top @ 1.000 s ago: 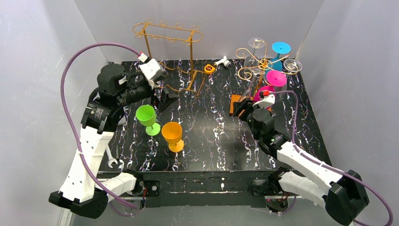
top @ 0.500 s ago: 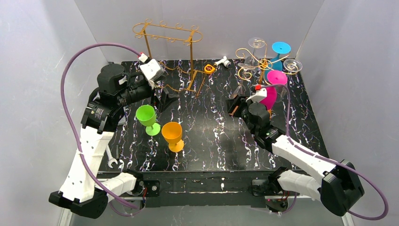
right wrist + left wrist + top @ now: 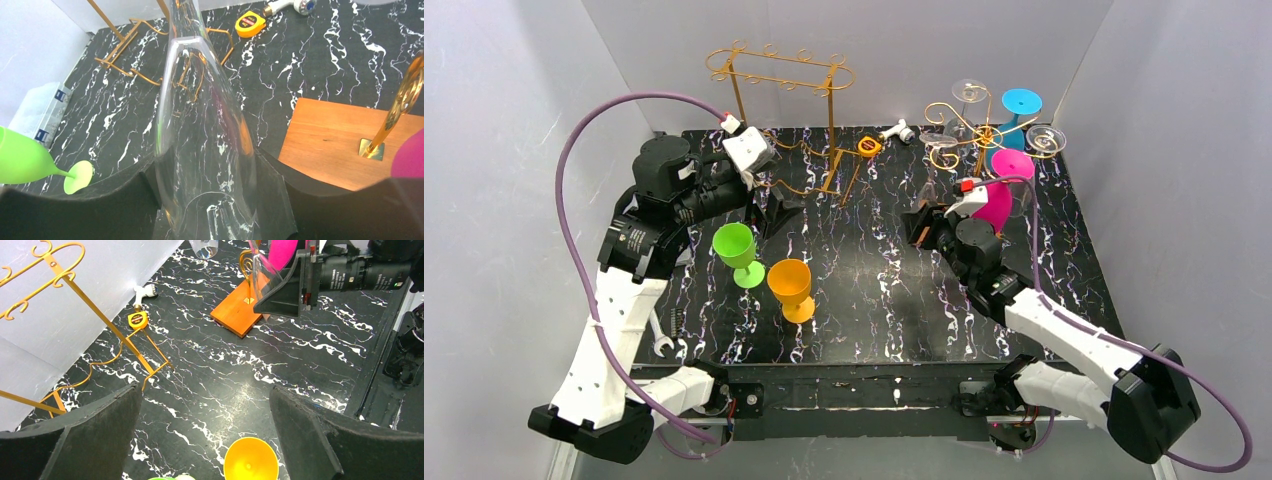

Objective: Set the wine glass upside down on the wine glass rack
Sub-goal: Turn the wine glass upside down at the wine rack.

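The clear wine glass is upside down and its stem is beside the rack's empty gold hook (image 3: pixel 945 156), so my right gripper should keep sliding the glass in and let go there.
My right gripper (image 3: pixel 210 175) is shut on a clear wine glass (image 3: pixel 205 125), whose bowl sits between the fingers and whose narrow end points away from the wrist. The left wrist view shows this glass (image 3: pixel 265 277) held tilted beside the rack's gold post. The gold wine glass rack (image 3: pixel 969 135) stands at the back right on an orange wooden base (image 3: pixel 335 145). Clear, blue and pink glasses hang on it upside down. In the top view my right gripper (image 3: pixel 927 222) is just left of the rack. My left gripper (image 3: pixel 205 435) is open and empty.
A green glass (image 3: pixel 736 250) and an orange glass (image 3: pixel 791 285) stand upright at the front left. A tall gold frame rack (image 3: pixel 784 75) stands at the back left. A yellow tape measure (image 3: pixel 869 147) and a white fitting (image 3: pixel 896 130) lie at the back. A wrench (image 3: pixel 662 335) lies at the front left.
My right arm has moved slightly to the left with the clear glass. The left arm has stayed still.
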Controlling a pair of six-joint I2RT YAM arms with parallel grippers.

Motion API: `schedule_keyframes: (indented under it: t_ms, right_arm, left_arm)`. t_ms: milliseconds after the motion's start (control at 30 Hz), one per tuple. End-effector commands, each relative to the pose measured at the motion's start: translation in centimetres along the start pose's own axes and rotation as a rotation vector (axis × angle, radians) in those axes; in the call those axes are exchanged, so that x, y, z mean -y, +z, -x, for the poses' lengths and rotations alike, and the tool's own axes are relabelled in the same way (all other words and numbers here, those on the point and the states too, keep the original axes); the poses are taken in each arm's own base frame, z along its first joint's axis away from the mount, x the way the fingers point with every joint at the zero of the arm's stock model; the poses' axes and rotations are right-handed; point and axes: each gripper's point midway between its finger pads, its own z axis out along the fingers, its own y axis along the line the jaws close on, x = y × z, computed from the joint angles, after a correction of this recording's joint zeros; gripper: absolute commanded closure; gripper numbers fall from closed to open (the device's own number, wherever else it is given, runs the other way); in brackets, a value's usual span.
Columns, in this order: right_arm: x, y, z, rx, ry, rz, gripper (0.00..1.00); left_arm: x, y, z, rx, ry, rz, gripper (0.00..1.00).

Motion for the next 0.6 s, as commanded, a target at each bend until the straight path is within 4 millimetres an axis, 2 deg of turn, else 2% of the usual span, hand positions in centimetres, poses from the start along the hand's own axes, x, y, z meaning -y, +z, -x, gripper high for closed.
schedule_keyframes:
  t_ms: [0,567]
  right_arm:
    - [-1.0,-1.1,3.0,0.099,-0.008,0.048,0.56]
    - [1.3,-2.8,2.6,0.136,0.034,-0.031,0.54]
  left_arm:
    - [0.1,0.0,0.2,0.008,0.004,-0.006,0.02]
    - [0.5,0.3,-0.2,-0.003,-0.006,-0.034,0.02]
